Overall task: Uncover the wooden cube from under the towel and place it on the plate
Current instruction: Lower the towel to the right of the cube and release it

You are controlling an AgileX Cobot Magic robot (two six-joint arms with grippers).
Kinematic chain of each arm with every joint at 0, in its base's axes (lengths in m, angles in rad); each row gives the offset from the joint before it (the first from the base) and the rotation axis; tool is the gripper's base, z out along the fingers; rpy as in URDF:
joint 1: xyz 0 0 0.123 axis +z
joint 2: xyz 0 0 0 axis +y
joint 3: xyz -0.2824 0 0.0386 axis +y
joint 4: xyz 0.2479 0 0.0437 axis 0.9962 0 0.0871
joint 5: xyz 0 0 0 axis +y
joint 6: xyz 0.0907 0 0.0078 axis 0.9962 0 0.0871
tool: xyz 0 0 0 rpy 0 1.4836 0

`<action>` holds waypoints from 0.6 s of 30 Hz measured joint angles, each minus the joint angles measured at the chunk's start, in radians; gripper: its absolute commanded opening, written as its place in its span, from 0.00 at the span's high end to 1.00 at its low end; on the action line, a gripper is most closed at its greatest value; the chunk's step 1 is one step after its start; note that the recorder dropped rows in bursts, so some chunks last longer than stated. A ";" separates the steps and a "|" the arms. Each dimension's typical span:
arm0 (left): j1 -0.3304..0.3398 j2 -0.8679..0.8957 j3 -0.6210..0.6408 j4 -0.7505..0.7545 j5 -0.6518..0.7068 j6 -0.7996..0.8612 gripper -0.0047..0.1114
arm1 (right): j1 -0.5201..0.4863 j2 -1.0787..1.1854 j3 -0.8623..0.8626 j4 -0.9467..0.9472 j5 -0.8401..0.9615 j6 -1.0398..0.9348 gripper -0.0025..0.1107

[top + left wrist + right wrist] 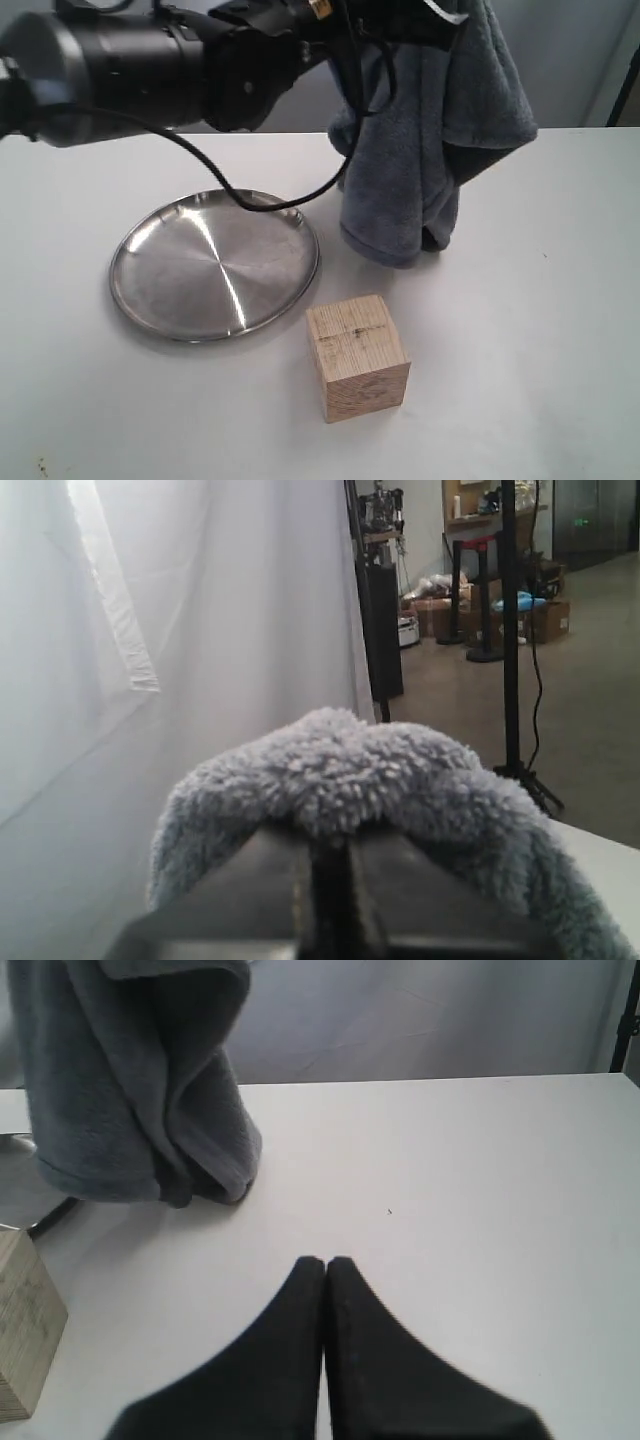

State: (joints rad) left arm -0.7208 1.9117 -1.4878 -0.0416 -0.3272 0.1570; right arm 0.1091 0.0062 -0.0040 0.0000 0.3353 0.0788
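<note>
The towel's lower end (390, 240) is hanging clear of the wooden cube. My left gripper should carry on going down until the towel comes to rest on the open surface (470, 238) behind, and then let go.
The wooden cube (357, 355) stands bare on the white table, just right of the steel plate (160, 300); its edge also shows in the right wrist view (25, 1330). The blue-grey towel (430, 130) hangs in the air from the top of the exterior view, its lower end just above the table behind the cube. My left gripper (330, 845) is shut on the towel (340, 770), which bulges over the fingertips. My right gripper (324, 1263) is shut and empty, low over the table to the right of the towel (140, 1080).
The left arm's black body (130, 65) and its cable (260, 200) reach across above the plate; the cable hangs in the air, crossing the view of the plate's far rim. White table surface (530, 300) stretches to the right of the cube and towel.
</note>
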 measured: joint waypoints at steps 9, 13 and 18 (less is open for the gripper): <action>0.023 0.231 -0.086 0.042 0.182 -0.034 0.96 | 0.000 0.000 0.000 0.000 0.000 0.000 0.98; 0.031 0.306 -0.086 0.042 0.305 -0.040 0.96 | 0.000 0.000 0.000 0.000 0.000 0.000 0.98; 0.031 0.379 -0.086 0.042 0.537 -0.042 0.96 | 0.000 0.000 0.000 0.000 0.000 0.000 0.98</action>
State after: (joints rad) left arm -0.6900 2.2908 -1.5736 0.0000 0.2095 0.1149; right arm 0.1091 0.0062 -0.0040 0.0000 0.3353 0.0788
